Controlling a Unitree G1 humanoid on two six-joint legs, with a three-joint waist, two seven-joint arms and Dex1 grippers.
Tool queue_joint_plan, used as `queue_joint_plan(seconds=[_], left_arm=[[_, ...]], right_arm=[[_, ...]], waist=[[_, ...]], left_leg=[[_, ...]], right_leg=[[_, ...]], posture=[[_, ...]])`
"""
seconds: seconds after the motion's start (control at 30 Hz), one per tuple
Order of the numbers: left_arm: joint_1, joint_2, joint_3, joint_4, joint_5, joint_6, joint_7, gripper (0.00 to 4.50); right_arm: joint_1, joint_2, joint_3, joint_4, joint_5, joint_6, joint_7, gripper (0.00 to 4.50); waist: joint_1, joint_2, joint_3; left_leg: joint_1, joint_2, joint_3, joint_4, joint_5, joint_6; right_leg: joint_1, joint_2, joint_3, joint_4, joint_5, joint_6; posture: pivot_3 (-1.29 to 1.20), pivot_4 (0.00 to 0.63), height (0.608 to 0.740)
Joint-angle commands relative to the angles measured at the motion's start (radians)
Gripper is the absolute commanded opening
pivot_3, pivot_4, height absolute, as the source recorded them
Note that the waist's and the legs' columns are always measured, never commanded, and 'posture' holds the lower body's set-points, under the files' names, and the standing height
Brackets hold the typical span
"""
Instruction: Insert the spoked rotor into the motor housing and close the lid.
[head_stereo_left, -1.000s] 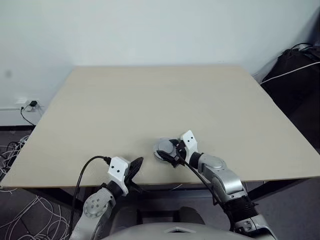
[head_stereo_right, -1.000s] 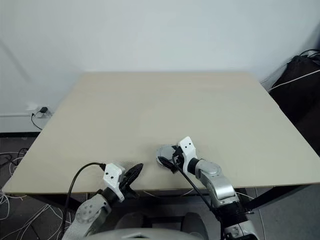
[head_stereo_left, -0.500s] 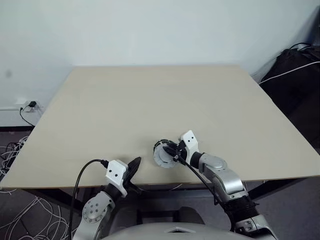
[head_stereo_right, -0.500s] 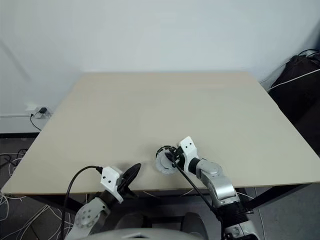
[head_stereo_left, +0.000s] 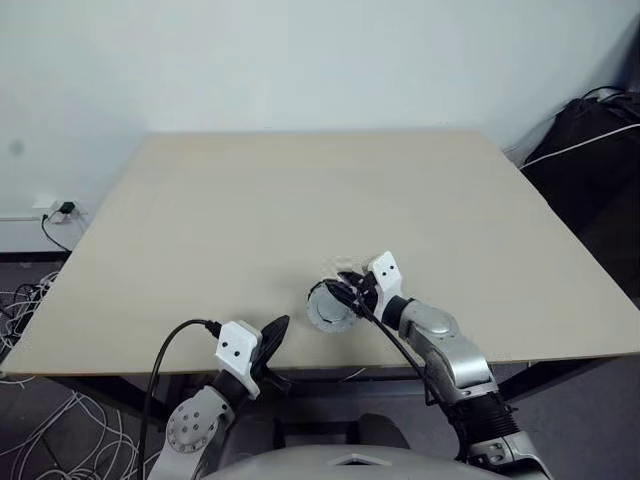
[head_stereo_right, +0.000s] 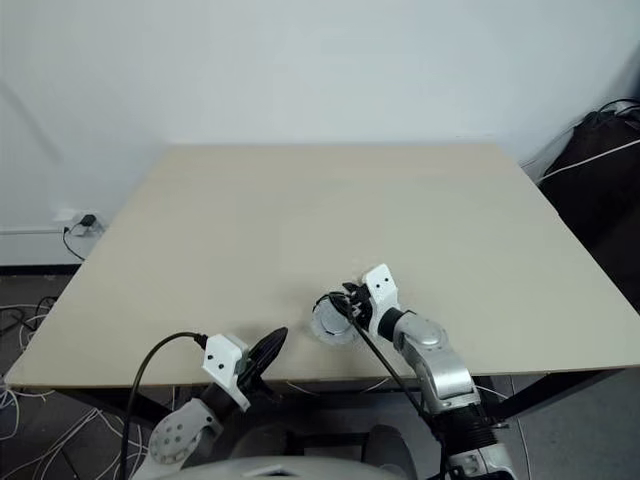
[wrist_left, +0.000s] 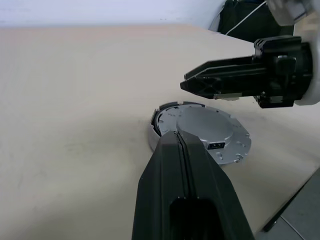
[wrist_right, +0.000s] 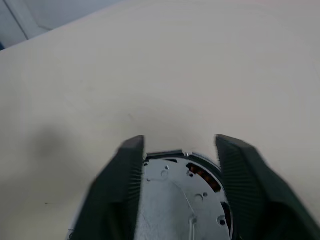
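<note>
Copper windings (wrist_right: 205, 176) can be seen at the rim next to the off-centre lid (head_stereo_left: 329, 312). The lid will slide across and cover them when I push it.
The motor housing (wrist_left: 159, 120) lies near the table's front edge. Copper windings (wrist_right: 202, 175) show through a gap at its rim. The dull-grey lid (wrist_left: 207, 131) lies on top of it, shifted off centre and not seated. The spoked rotor is hidden. My right gripper (wrist_left: 200, 84) hovers just above the lid's far side. It is open, with its fingers (wrist_right: 125, 165) apart on either side of the disc and holding nothing. My left gripper (wrist_left: 178, 135) is shut and empty, pointing at the housing from the front edge (head_stereo_left: 275, 335).
The beige table (head_stereo_left: 300, 200) stretches away beyond the housing. A black bag (head_stereo_left: 600, 130) with a white cable sits on the floor at the right. Loose cables (head_stereo_left: 30, 300) are on the floor and a socket is on the wall at the left.
The round assembly lies slightly nearer the front edge than a second ago. The right gripper's fingers, then down at it, now stand apart above it. The left gripper has stayed put.
</note>
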Motion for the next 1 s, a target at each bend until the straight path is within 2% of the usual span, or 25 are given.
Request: queue_joint_plan(seconds=[0.03,0.13,0.33,0.7,1.0], left_arm=[[-0.045,-0.003,0.033,0.068,-0.030,-0.042,-0.026,0.00],[-0.085,-0.012,0.049,0.155,-0.038,-0.075,-0.047,0.00],[-0.129,-0.036,0.065,0.279,-0.040,-0.140,-0.075,0.00],[-0.181,-0.066,0.110,0.558,-0.048,-0.327,-0.144,0.00],[-0.330,-0.136,0.148,1.000,-0.011,-0.560,-0.175,0.00]], right_arm=[[-0.012,-0.047,0.015,-0.062,-0.005,0.007,0.046,3.48],[-0.016,-0.108,0.044,-0.076,-0.018,0.034,0.090,4.47],[-0.040,-0.190,0.091,-0.082,-0.041,0.067,0.159,4.47],[-0.089,-0.192,0.115,-0.020,-0.062,0.045,0.203,4.47],[-0.114,-0.189,0.146,0.030,-0.088,0.021,0.236,4.47]], waist=[[0.000,0.001,0.000],[0.000,0.001,-0.001],[0.000,0.000,-0.001],[0.001,-0.001,-0.002],[0.036,0.006,-0.009]], left_leg=[[0.000,0.000,0.000,0.000,0.000,0.000],[0.000,0.000,0.000,0.000,0.000,0.000],[0.000,0.000,0.000,0.001,0.000,0.000],[0.000,0.000,0.000,0.002,0.000,0.000],[0.002,-0.001,0.000,0.004,0.001,0.001]], right_leg=[[0.000,0.000,0.000,0.000,0.000,0.000],[0.000,0.000,0.000,0.000,0.000,0.000],[0.000,0.000,0.000,0.000,0.001,-0.002],[0.001,0.000,-0.001,0.000,0.002,-0.003],[0.003,-0.002,-0.004,0.000,0.006,0.001]], posture=[[0.00,0.000,0.740],[0.00,0.000,0.740],[0.00,0.000,0.740],[0.00,0.000,0.740],[0.00,0.000,0.740]])
